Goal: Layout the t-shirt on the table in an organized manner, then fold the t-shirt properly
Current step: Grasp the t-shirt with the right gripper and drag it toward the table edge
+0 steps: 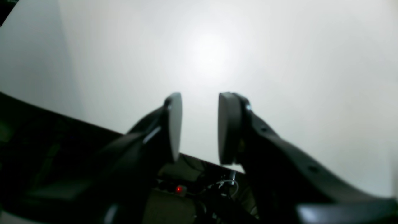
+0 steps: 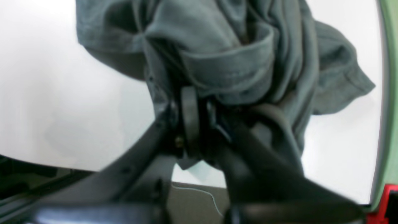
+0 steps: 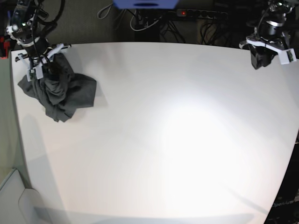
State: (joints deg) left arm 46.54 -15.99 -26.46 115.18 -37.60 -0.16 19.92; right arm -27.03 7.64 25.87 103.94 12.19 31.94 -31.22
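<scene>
My right gripper is holding a bunched fold at the heap's back edge point(image 3: 58, 66), close to the table's edge. I should therefore pull the t-shirt toward the open table in front point(image 3: 39, 140).
The dark grey t-shirt point(image 3: 63, 93) lies crumpled in a heap at the far left back corner of the white table point(image 3: 177, 130). My right gripper point(image 3: 42, 65) sits on the heap's back edge. The right wrist view shows that gripper point(image 2: 202, 118) shut on a bunched fold of the t-shirt point(image 2: 224, 62), with cloth draped around both fingers. My left gripper point(image 3: 264, 58) hangs over the table's back right corner, far from the shirt. In the left wrist view it point(image 1: 200, 127) stands open above the bare table point(image 1: 279, 62), nothing between its pads.
Behind the table's back edge lie cables, a power strip point(image 3: 182, 12) with a red light and a blue object point(image 3: 145, 3). A green strip point(image 2: 388, 93) runs beside the table's edge close to the shirt.
</scene>
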